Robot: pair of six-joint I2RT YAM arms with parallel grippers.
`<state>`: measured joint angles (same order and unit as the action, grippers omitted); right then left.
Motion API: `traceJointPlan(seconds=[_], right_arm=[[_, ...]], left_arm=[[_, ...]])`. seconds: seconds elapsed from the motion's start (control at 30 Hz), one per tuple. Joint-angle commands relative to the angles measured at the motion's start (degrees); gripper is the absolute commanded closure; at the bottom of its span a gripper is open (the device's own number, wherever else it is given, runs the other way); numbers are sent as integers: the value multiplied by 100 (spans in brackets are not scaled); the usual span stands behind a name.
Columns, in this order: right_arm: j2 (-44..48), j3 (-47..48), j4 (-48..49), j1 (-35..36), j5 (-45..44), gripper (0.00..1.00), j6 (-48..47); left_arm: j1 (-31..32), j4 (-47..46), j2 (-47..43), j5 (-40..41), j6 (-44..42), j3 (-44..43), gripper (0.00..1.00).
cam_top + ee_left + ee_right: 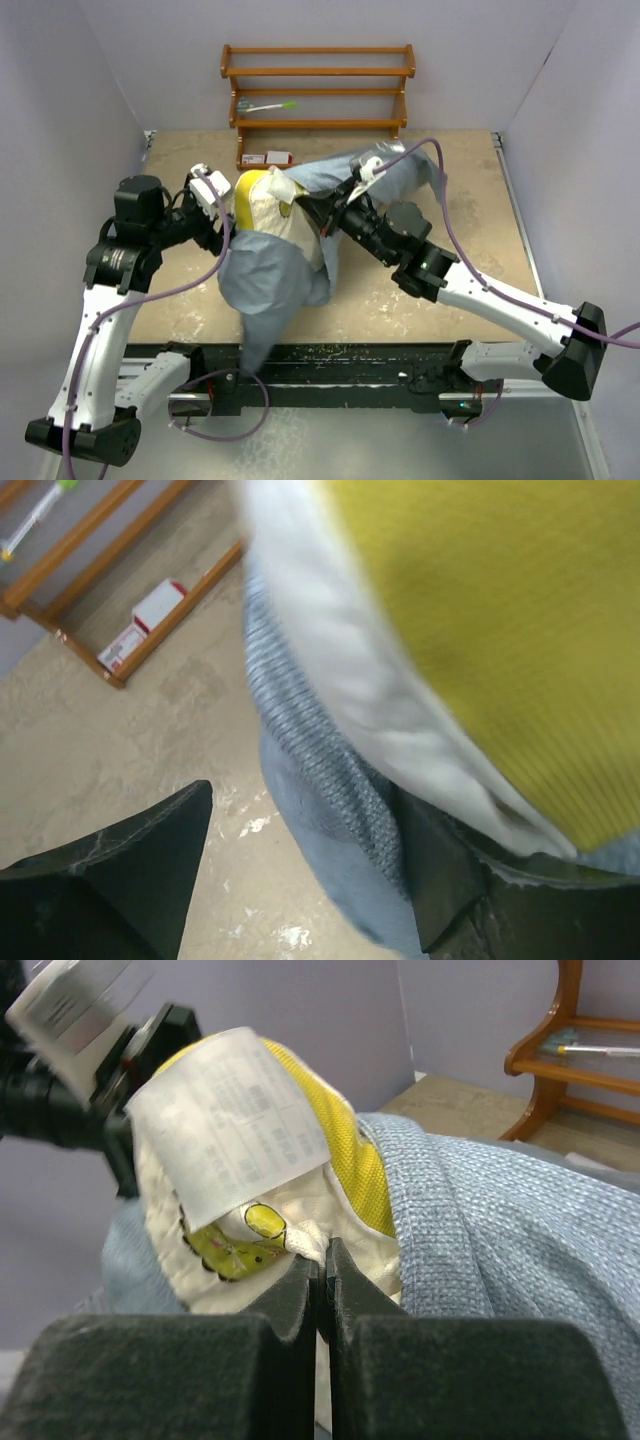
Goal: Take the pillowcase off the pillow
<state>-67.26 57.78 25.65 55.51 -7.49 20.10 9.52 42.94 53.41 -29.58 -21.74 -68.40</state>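
Note:
The blue-grey pillowcase hangs bunched around the pillow's lower part [266, 256]. Next, my right gripper raises the pillow higher and swings it both ways to shake the pillowcase down.
The cream quilted pillow [268, 205] with yellow edging is lifted above the table, its top out of the blue-grey pillowcase [272, 285], which hangs round its lower part and trails right. My right gripper [318, 215] is shut on a fold of the pillow's cream fabric [255, 1200] just below the white tag [235, 1125]; the pillowcase [500, 1240] lies beside it. My left gripper [222, 232] is at the pillow's left side. In the left wrist view it [300, 805] is open, with the pillowcase edge [310, 750] between the jaws against the right finger, under the yellow edging [500, 610].
A wooden shelf rack [318, 95] stands at the back wall with a green-handled brush [265, 105] on it and a small red-and-white box [268, 158] at its foot. Grey walls close both sides. A black rail [340, 360] runs along the table's front edge.

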Motion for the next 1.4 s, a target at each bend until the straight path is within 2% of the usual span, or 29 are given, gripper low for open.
traceJointPlan(seconds=[0.0, 0.13, 0.33, 0.4, 0.47, 0.57, 0.63, 0.77, 0.83, 0.9, 1.13, 1.23, 1.3, 1.37], right_arm=[[-80, 1334, 989, -283, -328, 100, 160], [-341, 2058, 666, -373, -622, 100, -74], [-709, 2863, 402, -427, -1075, 100, -226], [-847, 3041, 394, -414, -1319, 100, -360], [-975, 3193, 230, -370, -1520, 100, -326], [-1054, 3214, 310, -241, -1876, 100, -312], [-1298, 3426, 220, 42, -2456, 100, -509], [-2373, 4886, -344, 828, -3911, 100, -1457], [-2992, 5815, -922, 945, -4544, 100, -1531], [-3412, 6356, -1089, 967, -4827, 100, -1768], [-3561, 6172, -410, 947, -5139, 100, -2950], [-3605, 6191, -466, 860, -5445, 100, -3435], [-3473, 6076, -724, 698, -5478, 100, -3309], [-3342, 6018, -1171, 525, -5413, 100, -2810]], left_arm=[[-11, 1153, -506, -963, -625, -417, 20], [-11, 1590, -866, -912, -734, -655, 18], [-10, 801, -1225, -239, 104, -1035, 16], [-11, 864, -996, -550, 472, -1433, 15], [-11, 1051, -731, -1117, 738, -1897, 0], [-11, 1196, -450, -1313, 977, -2140, 1], [-11, 1238, -417, -1345, 937, -2155, 1], [-11, 1438, -359, -1641, 1324, -2253, 1], [-11, 1553, -389, -1704, 1467, -2260, 1], [-11, 1689, -469, -1654, 1518, -2179, 1], [-11, 1805, -675, -1166, 1457, -1938, 1], [-11, 1443, -676, -126, 1283, -2189, 1], [-11, 998, -785, 637, 1126, -2368, 1], [-11, 995, -763, 405, 939, -2549, 1]])
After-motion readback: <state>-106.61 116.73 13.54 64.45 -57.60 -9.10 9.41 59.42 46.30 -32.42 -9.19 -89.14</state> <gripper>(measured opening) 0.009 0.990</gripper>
